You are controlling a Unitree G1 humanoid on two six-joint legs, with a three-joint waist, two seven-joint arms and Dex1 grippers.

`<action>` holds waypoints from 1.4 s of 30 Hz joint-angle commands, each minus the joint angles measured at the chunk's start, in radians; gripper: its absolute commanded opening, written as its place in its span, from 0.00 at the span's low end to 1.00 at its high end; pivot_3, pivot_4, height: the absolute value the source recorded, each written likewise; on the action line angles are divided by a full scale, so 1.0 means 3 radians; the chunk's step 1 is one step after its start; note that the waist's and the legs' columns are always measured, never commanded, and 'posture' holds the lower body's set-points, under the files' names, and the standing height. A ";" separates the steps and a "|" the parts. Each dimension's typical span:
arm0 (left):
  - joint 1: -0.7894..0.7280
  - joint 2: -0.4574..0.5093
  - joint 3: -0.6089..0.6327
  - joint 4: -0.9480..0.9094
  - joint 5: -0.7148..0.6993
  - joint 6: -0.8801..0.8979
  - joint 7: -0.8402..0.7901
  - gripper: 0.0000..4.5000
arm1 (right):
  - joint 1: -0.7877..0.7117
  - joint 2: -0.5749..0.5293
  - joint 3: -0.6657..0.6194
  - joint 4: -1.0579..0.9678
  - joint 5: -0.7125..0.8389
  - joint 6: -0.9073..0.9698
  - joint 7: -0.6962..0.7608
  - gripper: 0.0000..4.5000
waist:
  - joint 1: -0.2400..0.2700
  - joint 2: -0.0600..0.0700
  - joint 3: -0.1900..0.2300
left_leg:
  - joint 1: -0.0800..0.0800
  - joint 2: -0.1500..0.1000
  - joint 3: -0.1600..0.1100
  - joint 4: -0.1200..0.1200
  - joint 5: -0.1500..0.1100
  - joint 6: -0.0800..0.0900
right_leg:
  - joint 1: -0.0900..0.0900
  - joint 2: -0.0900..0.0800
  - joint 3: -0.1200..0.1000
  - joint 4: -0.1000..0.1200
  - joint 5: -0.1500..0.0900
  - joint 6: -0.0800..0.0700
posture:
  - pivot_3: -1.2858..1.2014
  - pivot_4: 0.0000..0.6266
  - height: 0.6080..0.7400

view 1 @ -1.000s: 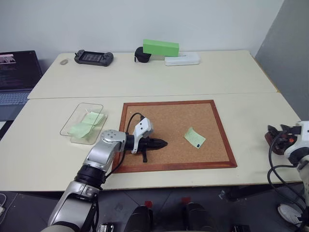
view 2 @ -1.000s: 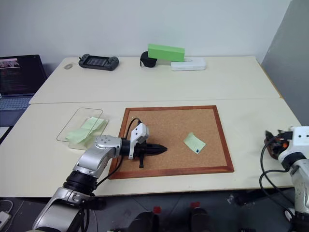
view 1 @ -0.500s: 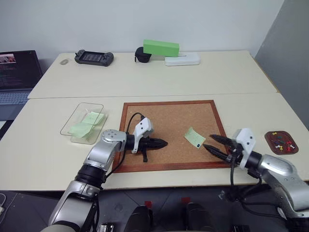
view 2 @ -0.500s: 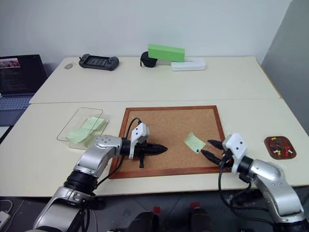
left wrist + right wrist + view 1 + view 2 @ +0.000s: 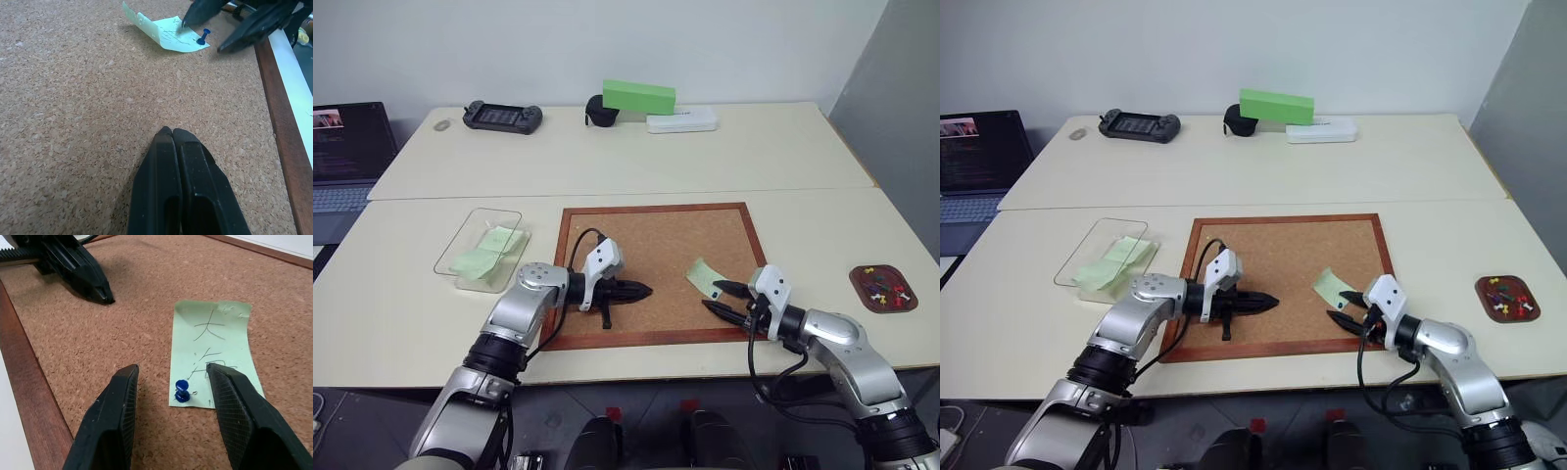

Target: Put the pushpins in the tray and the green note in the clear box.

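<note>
The blue pushpin [image 5: 182, 391] pierces the paper's near corner, so the green note [image 5: 704, 275] will come up with the pin and dangle when I lift it.
The green note [image 5: 215, 347] lies on the cork board [image 5: 656, 240], held at its near corner by a blue pushpin [image 5: 182, 390]. My right gripper [image 5: 172, 367] is open and low over the board, one finger on each side of that pin, touching neither pin nor paper. My left gripper [image 5: 641, 290] is shut and empty, resting on the board's left part and pointing at the note. The tray [image 5: 883, 288] at the table's right edge holds several coloured pushpins. The clear box [image 5: 481, 250], left of the board, holds pale green notes.
At the far edge of the table are a bright green block [image 5: 639, 97], a white case [image 5: 682, 120] and a black game controller [image 5: 502, 117]. A laptop [image 5: 347, 147] stands at the far left. The table's front edge runs just below the board's frame.
My right arm has swung left from beside the tray to the note and now straddles the blue pin. Its fingers stayed open. My left gripper has not moved.
</note>
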 commanded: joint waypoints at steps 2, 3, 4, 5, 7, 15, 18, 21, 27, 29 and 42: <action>0.0080 0.0052 -0.0021 -0.0136 0.0000 0.0040 -0.0015 0.00 | -0.0108 0.0054 -0.0005 0.0043 -0.0012 -0.0128 0.0053 0.44 | -0.0002 0.0000 0.0000 | 0.0000 0.0000 -0.0001 0.0000 0.0000 0.0000 | 0.0000 0.0001 0.0000 0.0001 0.0000 0.0000 | 0.52 0.24 1.00; 0.0090 0.0058 -0.0023 -0.0153 -0.0002 0.0047 -0.0018 0.00 | -0.0116 0.0066 -0.0012 0.0045 -0.0004 -0.0127 0.0052 0.42 | -0.0002 0.0000 0.0000 | 0.0000 0.0000 -0.0001 0.0000 0.0000 0.0000 | -0.0001 0.0001 0.0000 0.0000 0.0000 0.0000 | 0.52 0.24 1.00; 0.0096 0.0061 -0.0023 -0.0162 -0.0004 0.0051 -0.0019 0.00 | -0.0122 0.0075 -0.0017 0.0047 -0.0001 -0.0127 0.0052 0.39 | -0.0002 0.0000 0.0000 | 0.0000 0.0000 -0.0001 0.0000 0.0000 0.0000 | -0.0001 0.0001 -0.0001 0.0001 0.0000 0.0000 | 0.52 0.24 1.00; 0.0093 0.0062 -0.0021 -0.0163 -0.0005 0.0056 -0.0018 0.00 | -0.0127 0.0081 -0.0021 0.0051 -0.0004 -0.0128 0.0054 0.33 | -0.0001 0.0000 0.0000 | 0.0000 0.0000 -0.0001 0.0000 0.0000 0.0000 | -0.0001 0.0001 -0.0001 0.0001 0.0000 0.0000 | 0.52 0.24 1.00; 0.0093 0.0066 -0.0018 -0.0168 -0.0006 0.0062 -0.0017 0.00 | -0.0128 0.0091 -0.0024 0.0050 -0.0013 -0.0130 0.0057 0.25 | 0.0000 0.0000 0.0000 | 0.0000 0.0001 -0.0002 0.0000 0.0000 0.0000 | -0.0001 0.0001 -0.0001 0.0001 0.0000 0.0000 | 0.52 0.24 1.00; 0.0086 0.0071 -0.0029 -0.0176 -0.0002 0.0063 -0.0027 0.00 | -0.0117 0.0143 -0.0042 0.0051 0.0000 -0.0112 0.0047 0.00 | -0.0001 0.0000 0.0000 | 0.0000 0.0001 -0.0001 -0.0001 0.0000 0.0000 | -0.0001 0.0001 0.0000 0.0000 0.0000 0.0000 | 0.52 0.24 1.00; 0.0100 0.0072 -0.0030 -0.0191 -0.0005 0.0067 -0.0027 0.00 | -0.0126 0.0133 -0.0073 0.0041 -0.0012 -0.0123 0.0023 0.00 | -0.0001 0.0000 0.0000 | 0.0000 0.0000 -0.0001 0.0000 0.0000 0.0000 | -0.0001 0.0001 0.0000 0.0001 0.0000 0.0000 | 0.52 0.24 1.00; 0.0110 0.0067 -0.0031 -0.0201 -0.0008 0.0073 -0.0021 0.00 | -0.0132 0.0087 -0.0112 -0.0056 -0.0097 -0.0235 -0.0034 0.00 | -0.0001 0.0000 0.0000 | -0.0001 0.0000 -0.0001 0.0000 0.0000 0.0000 | -0.0001 0.0001 0.0000 0.0001 0.0000 0.0000 | 0.52 0.24 1.00; 0.0109 0.0063 -0.0020 -0.0191 -0.0010 0.0079 -0.0014 0.00 | -0.0117 0.0012 -0.0194 -0.0356 -0.0009 -0.0149 -0.0049 0.00 | 0.0000 0.0000 0.0000 | -0.0002 0.0000 -0.0001 0.0000 0.0000 0.0000 | -0.0003 0.0000 0.0001 0.0001 0.0000 0.0000 | 0.52 0.24 1.00; 0.0098 0.0051 -0.0023 -0.0181 -0.0010 0.0085 -0.0008 0.00 | -0.0143 -0.0006 -0.0224 -0.0433 0.0016 -0.0091 -0.0058 0.00 | 0.0000 0.0000 0.0000 | -0.0002 0.0001 -0.0001 0.0000 0.0000 0.0000 | -0.0003 0.0000 0.0000 0.0001 0.0000 0.0000 | 0.52 0.24 1.00; 0.0024 -0.0024 0.0109 -0.0308 -0.0104 0.0068 0.0116 0.04 | -0.0176 -0.0006 -0.0362 -0.0671 0.0167 0.0175 -0.0157 0.00 | 0.0004 0.0000 0.0000 | -0.0002 0.0001 -0.0002 0.0000 0.0000 0.0000 | -0.0002 0.0000 0.0000 0.0001 0.0000 0.0000 | 0.52 0.24 1.00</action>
